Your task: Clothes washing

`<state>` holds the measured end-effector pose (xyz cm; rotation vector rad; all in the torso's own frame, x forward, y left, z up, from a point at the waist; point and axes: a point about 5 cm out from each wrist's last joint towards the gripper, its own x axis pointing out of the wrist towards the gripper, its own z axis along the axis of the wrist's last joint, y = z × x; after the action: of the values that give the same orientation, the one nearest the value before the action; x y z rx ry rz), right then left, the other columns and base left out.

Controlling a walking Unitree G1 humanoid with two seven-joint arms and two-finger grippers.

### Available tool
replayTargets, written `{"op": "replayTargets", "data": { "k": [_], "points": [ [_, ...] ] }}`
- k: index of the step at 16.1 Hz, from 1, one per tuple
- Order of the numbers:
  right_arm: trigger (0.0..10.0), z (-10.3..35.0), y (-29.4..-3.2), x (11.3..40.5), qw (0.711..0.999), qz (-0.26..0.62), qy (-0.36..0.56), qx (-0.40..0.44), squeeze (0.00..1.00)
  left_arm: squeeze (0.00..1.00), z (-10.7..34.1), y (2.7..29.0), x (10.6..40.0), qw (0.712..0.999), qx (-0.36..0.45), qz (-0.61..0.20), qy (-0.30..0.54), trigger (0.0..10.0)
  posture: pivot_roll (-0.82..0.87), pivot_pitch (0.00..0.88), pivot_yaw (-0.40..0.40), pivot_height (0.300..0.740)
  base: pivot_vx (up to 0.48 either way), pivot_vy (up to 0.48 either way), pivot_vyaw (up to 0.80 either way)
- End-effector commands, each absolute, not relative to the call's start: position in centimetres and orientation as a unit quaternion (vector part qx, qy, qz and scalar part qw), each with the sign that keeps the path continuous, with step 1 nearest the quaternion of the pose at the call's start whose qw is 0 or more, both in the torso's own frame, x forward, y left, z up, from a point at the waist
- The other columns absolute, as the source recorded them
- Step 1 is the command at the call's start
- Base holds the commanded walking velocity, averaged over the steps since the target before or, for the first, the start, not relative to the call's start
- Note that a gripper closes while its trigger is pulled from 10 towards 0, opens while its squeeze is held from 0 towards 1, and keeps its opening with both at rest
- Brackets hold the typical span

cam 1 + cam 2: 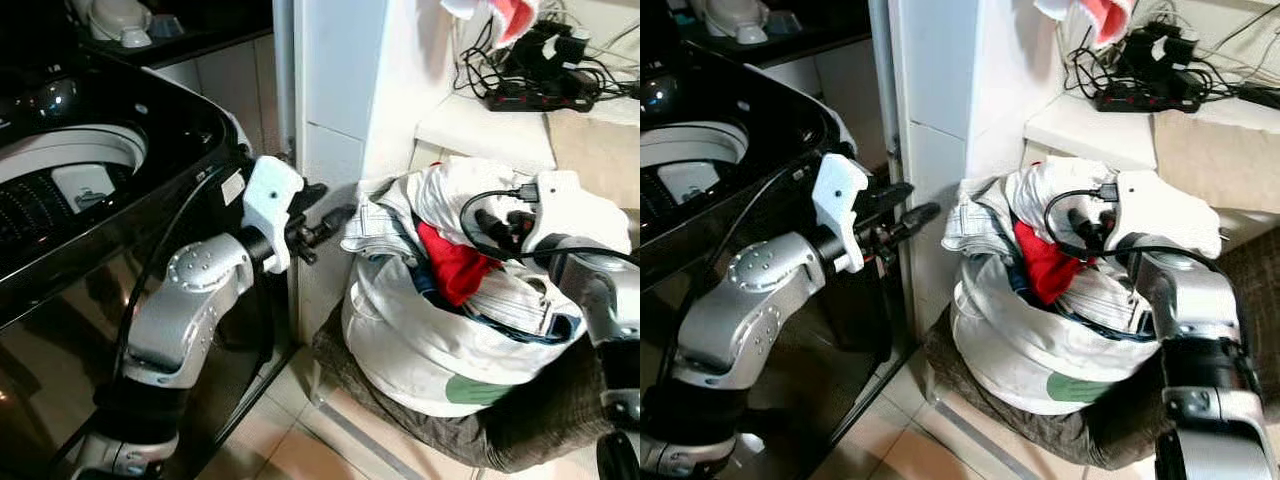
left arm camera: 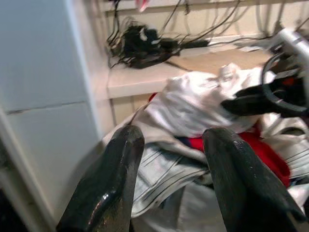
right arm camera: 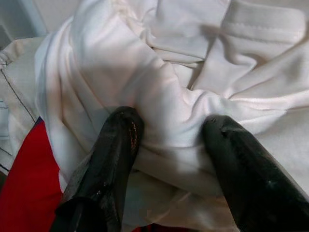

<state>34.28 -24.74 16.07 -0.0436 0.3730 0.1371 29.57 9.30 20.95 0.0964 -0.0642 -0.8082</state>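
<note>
The white garment's loose edge overlaps the red garment, so I expect the white garment to come free alone and uncover more red when I lift it.
A white laundry bag stuffed with clothes sits on a brown seat to the right of the black top-loading washing machine, whose drum lies open. On top of the pile are a white garment, a red garment and a striped pale one. My right gripper is open, its fingers pressed into the white garment on either side of a fold. My left gripper is open in the air just left of the bag, pointing at the striped garment, with nothing between its fingers.
A white pillar stands between the washer and the bag. Behind the bag, a ledge carries a power strip with tangled cables. A brown seat on a metal frame stands under the bag on the tiled floor.
</note>
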Motion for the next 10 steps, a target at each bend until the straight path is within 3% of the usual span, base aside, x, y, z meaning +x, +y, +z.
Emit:
{"op": "replayTargets", "data": {
  "k": [1, 2, 3, 10],
  "points": [
    [8.6, 15.6, -24.5, 34.5, 0.977, 0.081, 0.194, -0.031, 0.0, 0.0, 21.1, 9.1, 29.2, 0.913, 0.046, -0.404, -0.032, 10.0, -0.04, 0.0, -0.014, 0.74, 0.0, 0.0, 0.0],
    [2.2, 15.4, -24.5, 34.7, 0.976, 0.085, 0.196, -0.046, 0.0, 0.0, 21.1, 9.0, 28.9, 0.91, 0.048, -0.41, -0.03, 10.0, -0.03, 0.0, -0.02, 0.74, 0.0, 0.0, 0.0],
    [0.0, 15.4, -24.4, 34.9, 0.975, 0.088, 0.195, -0.051, 0.0, 0.0, 21.1, 9.0, 28.8, 0.911, 0.049, -0.409, -0.028, 10.0, -0.03, 0.0, -0.024, 0.74, 0.0, 0.0, 0.0],
    [0.0, 15.1, -24.2, 35.2, 0.973, 0.109, 0.192, -0.062, 0.0, 0.0, 20.2, 9.4, 28.1, 0.901, 0.066, -0.428, 0.004, 10.0, -0.03, 0.0, -0.025, 0.74, 0.0, 0.0, 0.0]
  ]
}}
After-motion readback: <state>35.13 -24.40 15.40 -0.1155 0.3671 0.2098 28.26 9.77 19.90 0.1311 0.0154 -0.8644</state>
